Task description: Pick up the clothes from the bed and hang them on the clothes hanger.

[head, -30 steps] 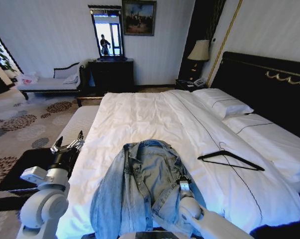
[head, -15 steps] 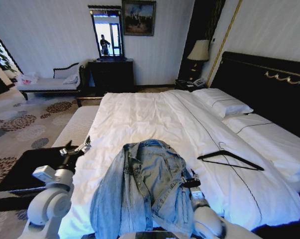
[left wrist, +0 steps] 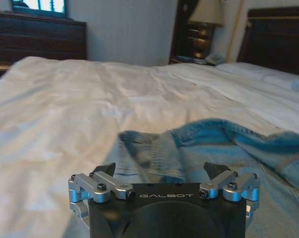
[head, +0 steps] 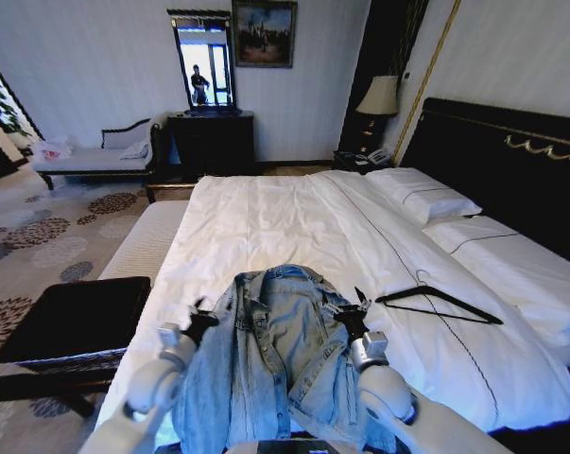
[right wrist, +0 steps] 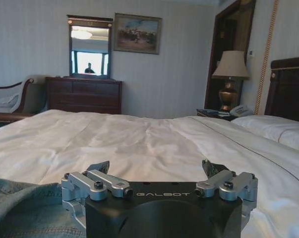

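Observation:
The black clothes hanger will fit inside with its hook past the jacket's collar when the robot carries it over, since the jacket's front lies spread open.
The clothes, a light-blue denim jacket, lie spread on the near end of the bed, collar pointing away from me. My left gripper is open at the jacket's left shoulder edge; its wrist view shows the open gripper just above the denim. My right gripper hovers open at the jacket's right shoulder, and from its own camera the open gripper has denim beside it. The black clothes hanger lies flat on the duvet to the right of the jacket.
A black-cushioned bench stands beside the bed on the left. White pillows and a tall black headboard are on the right. A dark dresser with mirror, a pale chaise and a lamp line the far wall.
My left arm has swung in from over the bench to the jacket's left edge. The right gripper has lifted off the sleeve and moved forward to the right shoulder. Jacket and hanger stay put.

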